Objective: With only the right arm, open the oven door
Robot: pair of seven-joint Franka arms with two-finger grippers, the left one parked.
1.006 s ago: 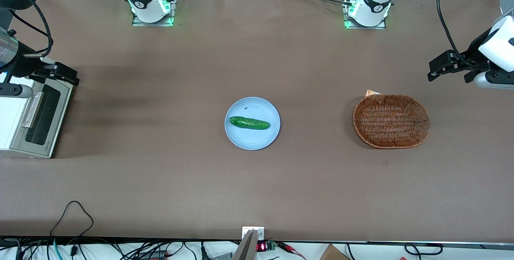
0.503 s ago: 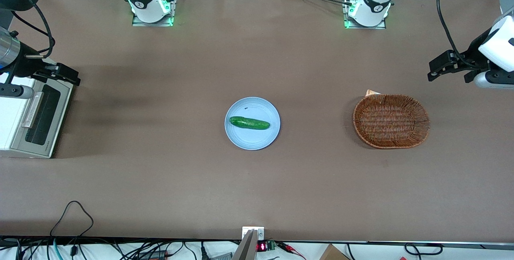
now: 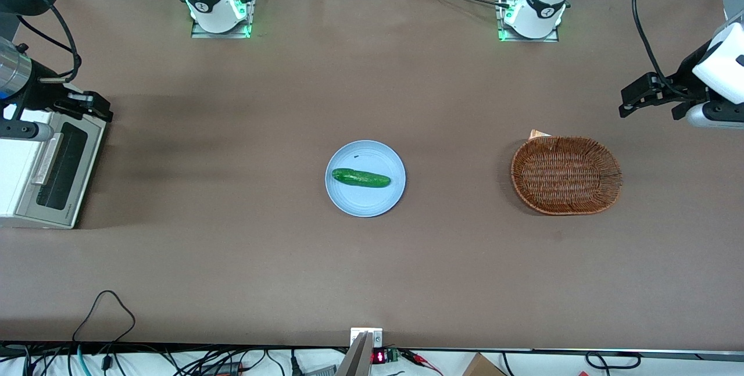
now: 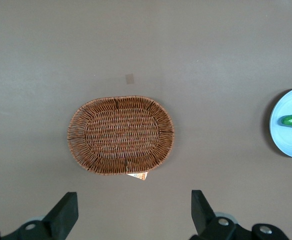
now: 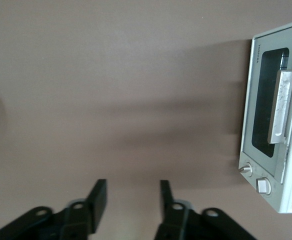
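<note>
The handle bar (image 3: 47,159) runs along the top edge of the oven door (image 3: 64,168). The oven door will swing down and stay flat open when I pull.
The white toaster oven (image 3: 14,175) stands at the working arm's end of the table. Its oven door (image 3: 58,169) is shut, with a dark glass window and a pale bar handle (image 3: 47,158). The door also shows in the right wrist view (image 5: 268,132) with its handle (image 5: 281,106). The right arm (image 3: 17,71) hangs above the oven's end farther from the front camera. My gripper (image 3: 93,107) is open and empty, above the table just off the door's corner. Its fingers (image 5: 99,197) show apart over bare table.
A blue plate (image 3: 383,199) with a cucumber (image 3: 360,178) sits mid-table. A wicker basket (image 3: 565,174) lies toward the parked arm's end. Two knobs (image 5: 253,177) sit beside the oven door.
My gripper has moved a little farther from the front camera and slightly toward the oven. The oven door has not moved.
</note>
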